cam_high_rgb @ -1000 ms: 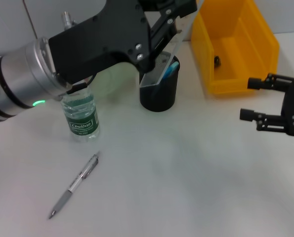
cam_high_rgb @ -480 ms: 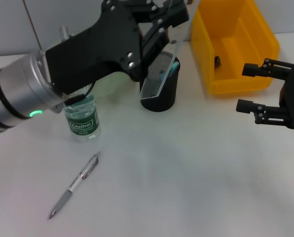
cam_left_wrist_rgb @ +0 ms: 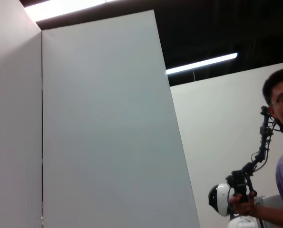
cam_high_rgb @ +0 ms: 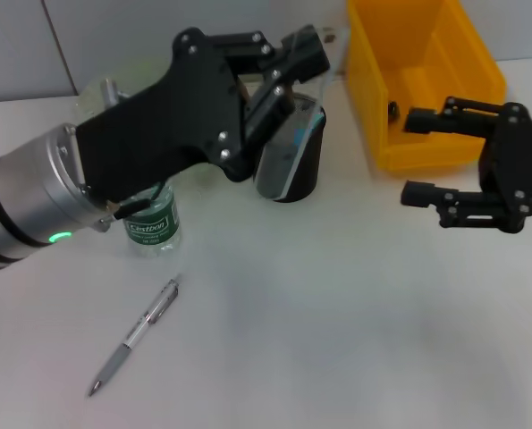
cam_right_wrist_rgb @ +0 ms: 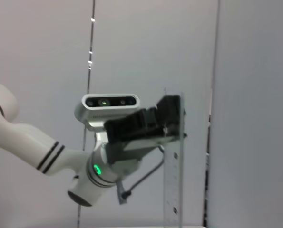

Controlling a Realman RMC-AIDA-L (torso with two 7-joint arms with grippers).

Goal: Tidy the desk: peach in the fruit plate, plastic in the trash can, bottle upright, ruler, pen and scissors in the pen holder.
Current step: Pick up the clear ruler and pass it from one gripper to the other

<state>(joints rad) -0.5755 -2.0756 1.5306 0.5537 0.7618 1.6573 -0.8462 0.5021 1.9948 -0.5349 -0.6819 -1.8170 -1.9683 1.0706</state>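
Note:
The ruler's lower part [cam_high_rgb: 293, 168] hangs free below my left gripper. My open right gripper should keep going toward the ruler until its fingers can close around it.
My left gripper [cam_high_rgb: 303, 70] is above the black pen holder [cam_high_rgb: 292, 174] and is shut on the clear ruler [cam_high_rgb: 294, 143]. The ruler's lower end hangs free in the air, in front of the holder in the view, leaning. The right wrist view shows the same grip, with the ruler [cam_right_wrist_rgb: 173, 171] hanging below the left gripper [cam_right_wrist_rgb: 166, 124]. A blue item [cam_high_rgb: 314, 123] sticks up in the holder. The water bottle [cam_high_rgb: 149, 223] stands upright left of the holder. The grey pen [cam_high_rgb: 133, 335] lies on the table at the front left. My right gripper [cam_high_rgb: 409, 156] is open and empty, in front of the yellow bin.
The yellow bin [cam_high_rgb: 426, 147] stands at the back right with a small dark item [cam_high_rgb: 392, 109] inside. A pale green rim [cam_high_rgb: 100, 89] shows behind my left arm. The left wrist view shows only wall panels and a person.
My left arm has moved slightly toward the front, carrying the ruler along in the air. My right gripper has moved left, toward the holder, still open.

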